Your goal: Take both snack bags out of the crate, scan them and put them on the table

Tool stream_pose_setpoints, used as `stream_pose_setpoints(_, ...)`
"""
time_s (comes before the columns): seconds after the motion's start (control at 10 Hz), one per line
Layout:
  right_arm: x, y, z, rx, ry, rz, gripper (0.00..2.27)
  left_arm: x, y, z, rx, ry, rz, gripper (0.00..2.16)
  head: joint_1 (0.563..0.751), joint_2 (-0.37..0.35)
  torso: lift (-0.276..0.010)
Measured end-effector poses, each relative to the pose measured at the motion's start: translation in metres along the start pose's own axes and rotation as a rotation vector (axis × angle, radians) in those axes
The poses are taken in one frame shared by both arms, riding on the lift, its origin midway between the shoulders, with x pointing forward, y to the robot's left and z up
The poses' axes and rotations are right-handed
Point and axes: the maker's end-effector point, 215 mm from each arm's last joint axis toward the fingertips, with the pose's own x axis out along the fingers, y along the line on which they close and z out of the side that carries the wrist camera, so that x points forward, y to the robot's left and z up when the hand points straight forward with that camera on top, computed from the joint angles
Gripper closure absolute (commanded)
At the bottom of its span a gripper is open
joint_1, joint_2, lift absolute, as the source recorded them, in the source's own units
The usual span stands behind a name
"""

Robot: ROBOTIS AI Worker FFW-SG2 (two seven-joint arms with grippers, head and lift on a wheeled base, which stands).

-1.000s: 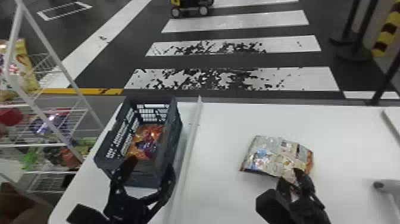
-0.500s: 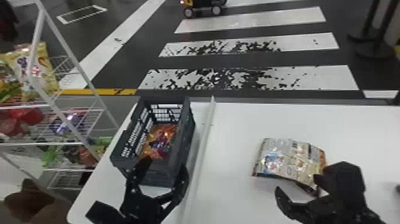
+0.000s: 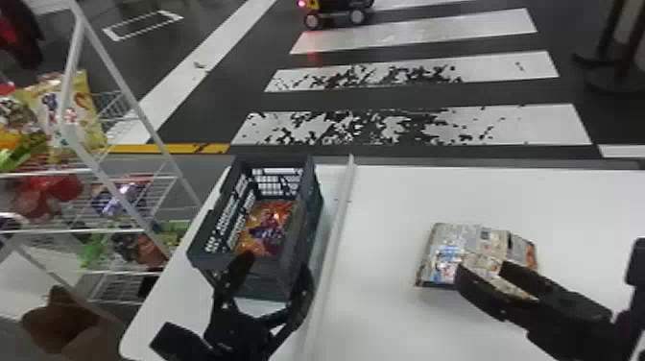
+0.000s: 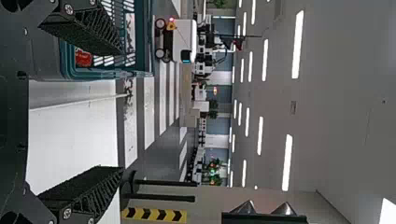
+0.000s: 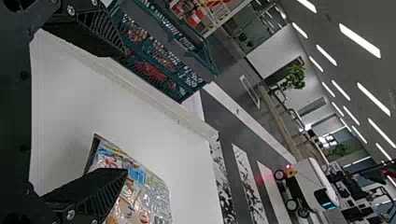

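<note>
The other snack bag [image 3: 476, 254] is lying flat with clear white table [image 3: 408, 225] around it, so it will slide and swivel when the robot pushes the bag's edge.
An orange and purple snack bag [image 3: 268, 228] lies inside the dark crate [image 3: 276, 283] in the head view. Just at the crate's near end my left gripper [image 3: 276, 273] stands open, its fingers apart; the left wrist view also has this gripper [image 4: 122, 109] spread, with the crate [image 4: 107, 74] beside one finger. The other snack bag [image 3: 460, 249], silver and beige, lies flat on the white table. My right gripper [image 3: 484, 273] is open over that bag's near edge. In the right wrist view, the gripper [image 5: 126, 112] has one finger overlapping the bag [image 5: 144, 191].
A white ridge [image 3: 331, 254] runs along the table [image 3: 408, 321] between crate and loose bag. To the left stands a wire shelf [image 3: 96, 163] of snacks. A dark object [image 3: 636, 264] is at the right edge. Beyond the table, a small wheeled robot [image 3: 336, 9] is on the floor.
The head view has shifted, moving the scene rightward in it. My right gripper has moved right and turned so its fingers point leftward over the loose bag. The left gripper still stands by the crate.
</note>
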Motion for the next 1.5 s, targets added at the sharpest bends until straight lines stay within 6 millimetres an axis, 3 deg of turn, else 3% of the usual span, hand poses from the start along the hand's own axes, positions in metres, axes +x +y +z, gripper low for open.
stream_pose_setpoints(0.2, 0.003, -0.002, 0.005, 0.044, -0.042, 0.034, 0.59, 0.000, 0.000, 0.000, 0.002, 0.000, -0.002, 0.13, 0.695, 0.292, -0.094)
stream_pose_setpoints(0.4, 0.004, -0.001, 0.006, 0.057, -0.062, 0.073, 1.95, 0.000, 0.000, 0.000, 0.003, 0.000, -0.003, 0.13, 0.695, 0.294, -0.094)
stream_pose_setpoints(0.6, 0.006, -0.009, 0.013, 0.023, -0.098, 0.057, 2.19, 0.000, -0.001, 0.000, 0.003, 0.000, -0.004, 0.13, 0.695, 0.282, -0.094)
stream_pose_setpoints(1.0, 0.014, -0.019, 0.045, -0.123, -0.281, 0.025, 2.22, 0.000, -0.001, 0.001, 0.004, -0.001, -0.006, 0.13, 0.695, 0.259, -0.094)
stream_pose_setpoints(1.2, 0.032, -0.021, 0.039, -0.181, -0.281, 0.013, 2.22, 0.000, -0.001, 0.001, 0.004, 0.000, -0.004, 0.13, 0.695, 0.267, -0.094)
stream_pose_setpoints(1.5, 0.070, -0.021, 0.005, -0.285, -0.167, 0.004, 2.22, -0.002, 0.001, -0.001, 0.004, 0.003, 0.001, 0.14, 0.695, 0.306, -0.094)
